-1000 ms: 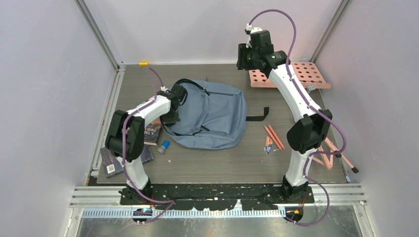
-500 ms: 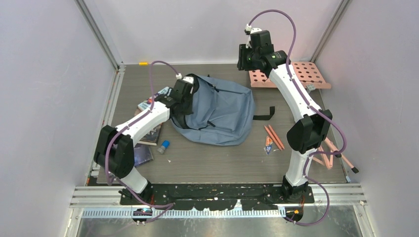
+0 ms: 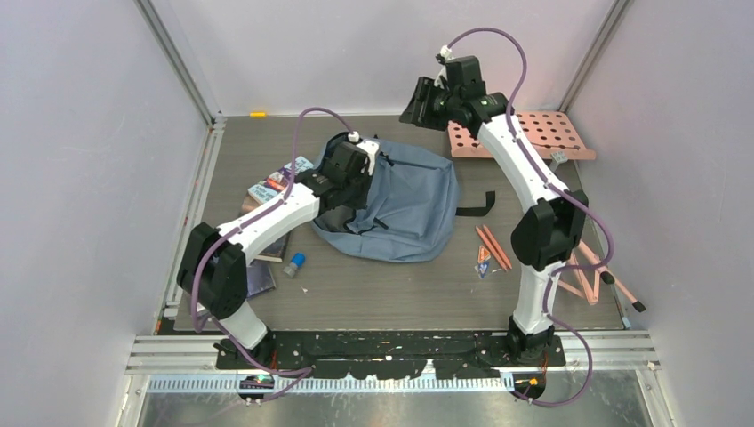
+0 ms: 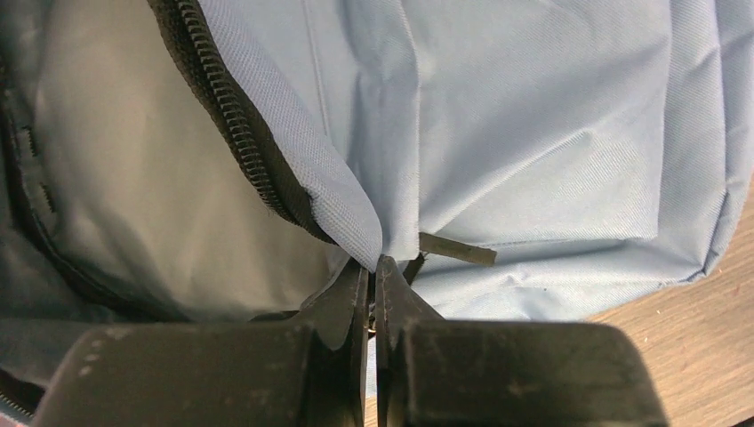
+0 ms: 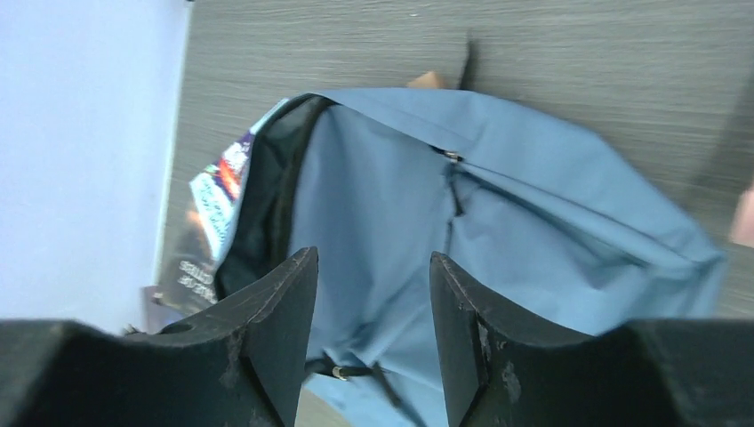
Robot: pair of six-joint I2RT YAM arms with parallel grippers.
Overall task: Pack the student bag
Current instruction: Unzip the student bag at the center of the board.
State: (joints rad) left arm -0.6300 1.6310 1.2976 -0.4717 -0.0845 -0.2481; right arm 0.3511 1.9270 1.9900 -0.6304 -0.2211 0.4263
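Note:
The bag flap's edge (image 4: 354, 227) is held up by my left gripper, which leaves a part of the zipper (image 4: 229, 105) free. My right gripper should go on in before it closes there.
The student bag (image 3: 413, 200) is a grey-blue backpack lying flat mid-table, its zipped mouth (image 4: 240, 151) gaping toward the left. My left gripper (image 3: 348, 178) is shut on the fabric edge of that mouth, right beside the zipper (image 4: 373, 263), holding the flap up. The pale lining (image 4: 124, 178) shows inside. High over the back of the table hangs my right gripper (image 3: 413, 102), open and empty, looking down on the bag (image 5: 498, 196) between its fingers (image 5: 373, 258).
Books (image 3: 276, 182) lie left of the bag's mouth, with more (image 3: 260, 277) near the left arm's base. A small blue-capped item (image 3: 295, 261) sits in front. Orange pencils (image 3: 492, 247) and a black strap (image 3: 476, 211) lie right of the bag. A pink pegboard (image 3: 542, 133) stands back right.
My left arm has stretched toward the back right, dragging the bag's edge up and the bag rightward, uncovering books on the left. The right gripper has swung left and tilted toward the bag.

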